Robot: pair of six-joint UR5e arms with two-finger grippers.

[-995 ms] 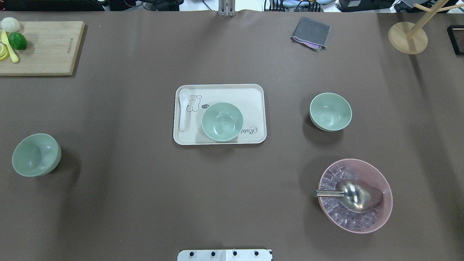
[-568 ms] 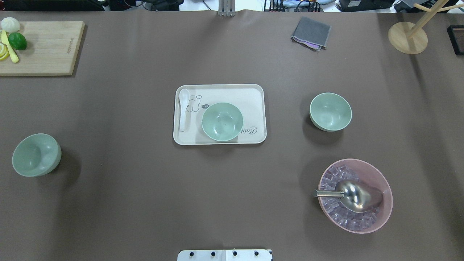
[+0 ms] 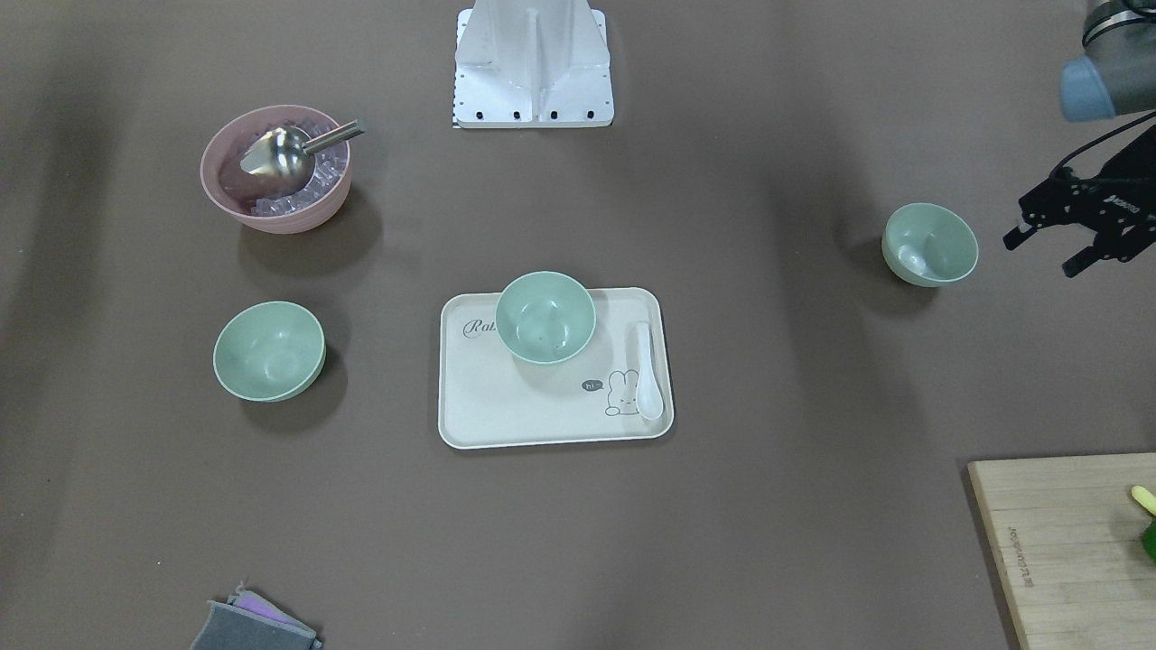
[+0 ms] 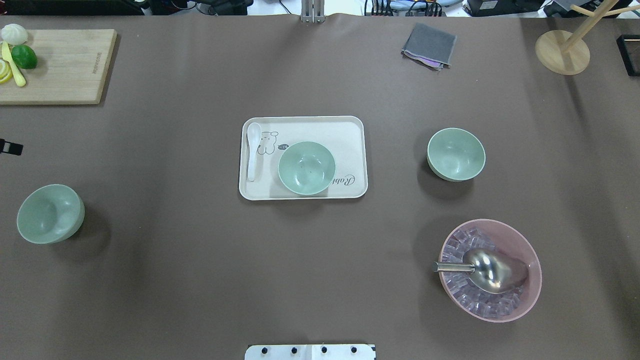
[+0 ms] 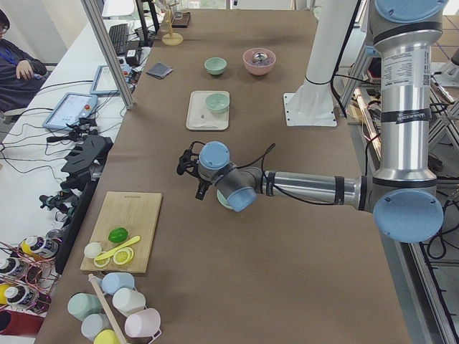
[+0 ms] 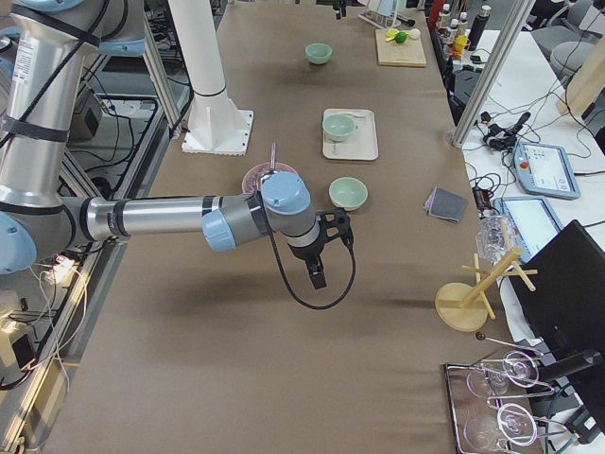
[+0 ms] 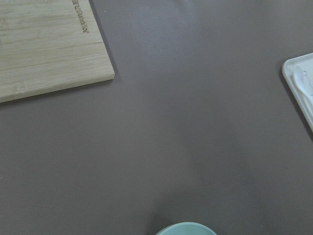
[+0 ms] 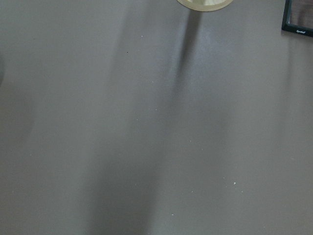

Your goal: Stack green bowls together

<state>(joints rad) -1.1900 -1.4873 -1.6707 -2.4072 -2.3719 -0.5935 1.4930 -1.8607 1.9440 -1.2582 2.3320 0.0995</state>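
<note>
The tray's bowl (image 3: 545, 316) opens out wide and is empty, so the green bowl at my left gripper (image 3: 929, 246) will go down deep inside it, with their rims close together, when I lower it.
Three pale green bowls stand apart on the brown table. One green bowl (image 4: 50, 213) (image 3: 930, 244) is at the left, one (image 4: 306, 167) (image 3: 545, 317) sits on the cream tray (image 4: 350, 130), and one (image 4: 455, 154) (image 3: 269, 350) is at the right. My left gripper (image 3: 1043, 253) hovers just outside the left bowl, fingers apart and empty; one fingertip (image 4: 10, 147) shows at the overhead view's left edge. The left wrist view shows that bowl's rim (image 7: 186, 229) at its bottom edge. My right gripper (image 6: 331, 257) shows only in the right side view, near the right bowl, open and empty.
A pink bowl (image 4: 492, 270) with ice cubes and a metal scoop stands at the front right. A white spoon (image 4: 253, 150) lies on the tray. A cutting board (image 4: 65, 70) with fruit is at the far left, a grey cloth (image 4: 429, 46) and a wooden stand (image 4: 562, 52) at the far right.
A black fingertip of my left gripper has come into the overhead view at its left edge. The bowls have not moved.
</note>
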